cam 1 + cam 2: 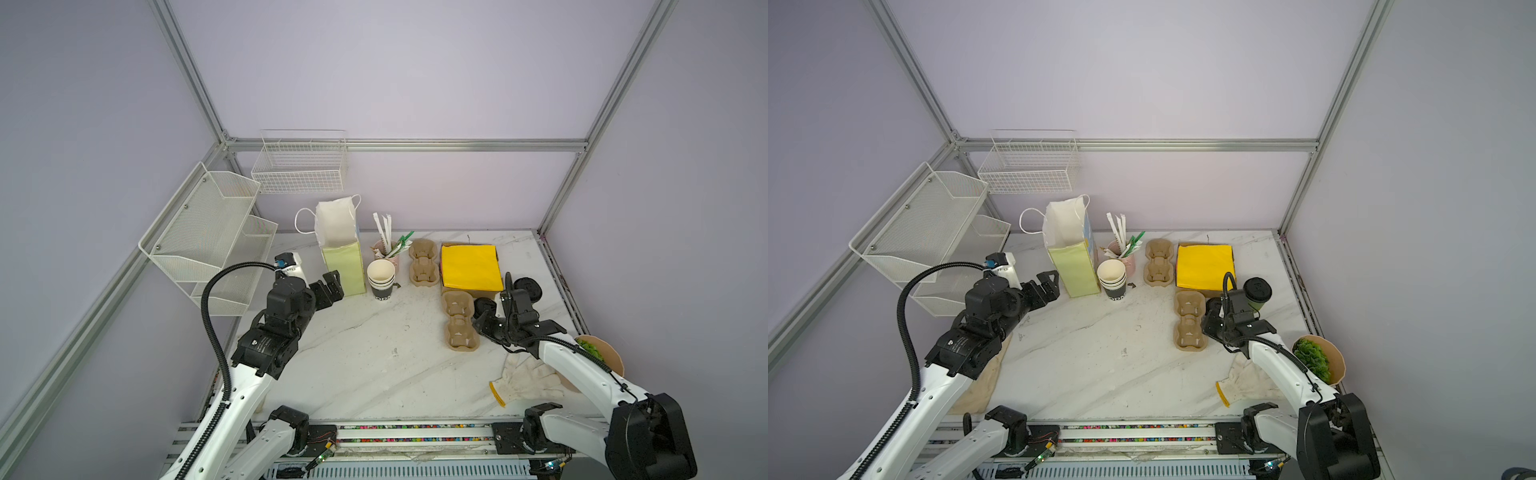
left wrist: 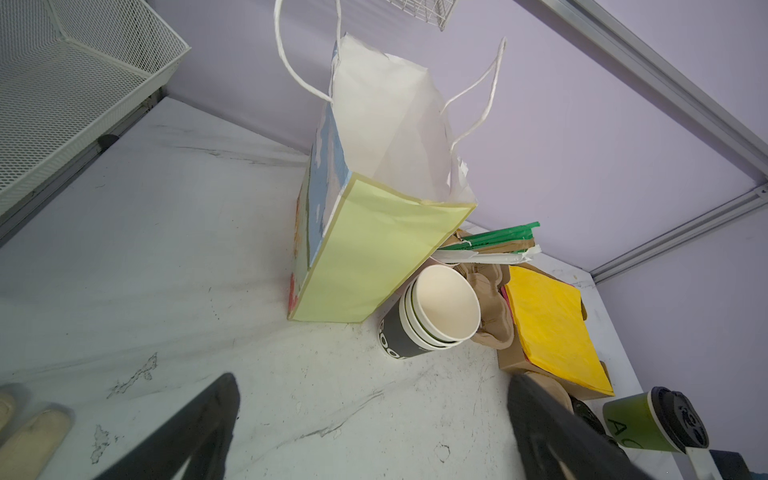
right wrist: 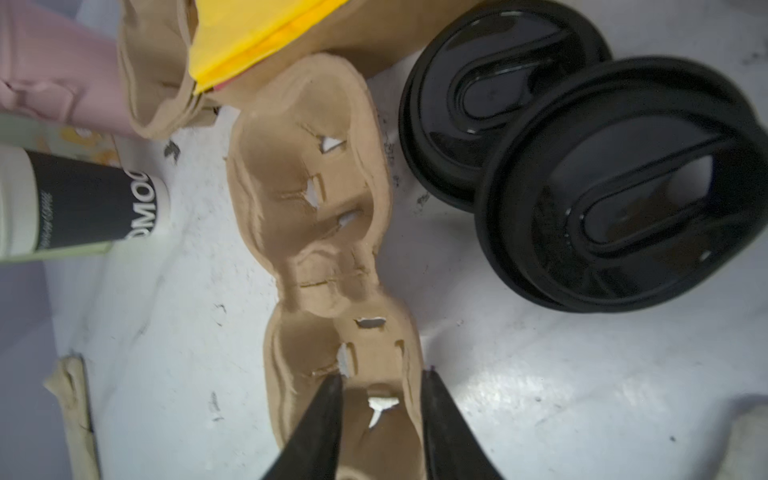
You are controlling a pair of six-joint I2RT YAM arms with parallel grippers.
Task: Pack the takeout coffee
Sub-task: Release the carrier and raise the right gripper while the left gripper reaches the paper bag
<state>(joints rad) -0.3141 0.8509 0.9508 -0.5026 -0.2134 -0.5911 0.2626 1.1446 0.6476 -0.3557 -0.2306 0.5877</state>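
Note:
The paper bag (image 1: 344,268) is standing at the back, a long way from the coffee. So next my left gripper takes hold of the bag's side rim (image 1: 318,230) and brings the bag next to the carrier.
The takeout coffee (image 1: 1256,296) is a dark green cup with a black lid, standing upright at the right next to the yellow napkins; it also shows in the left wrist view (image 2: 640,424) and, lid only, in the right wrist view (image 3: 623,187). My right gripper (image 3: 382,386) is open low at the near end of a brown pulp cup carrier (image 3: 316,187), one finger inside its end cell and one outside the rim. In a top view that gripper (image 1: 478,328) sits just left of the coffee. My left gripper (image 2: 374,436) is open and empty, facing the paper bag (image 2: 374,257).
Two loose black lids (image 3: 498,95) lie beside the coffee. Nested black cups (image 1: 380,278), a pink cup of straws (image 1: 388,249), another carrier (image 1: 423,262) and yellow napkins (image 1: 469,266) stand at the back. A white glove (image 1: 528,380) and a bowl (image 1: 611,353) lie front right.

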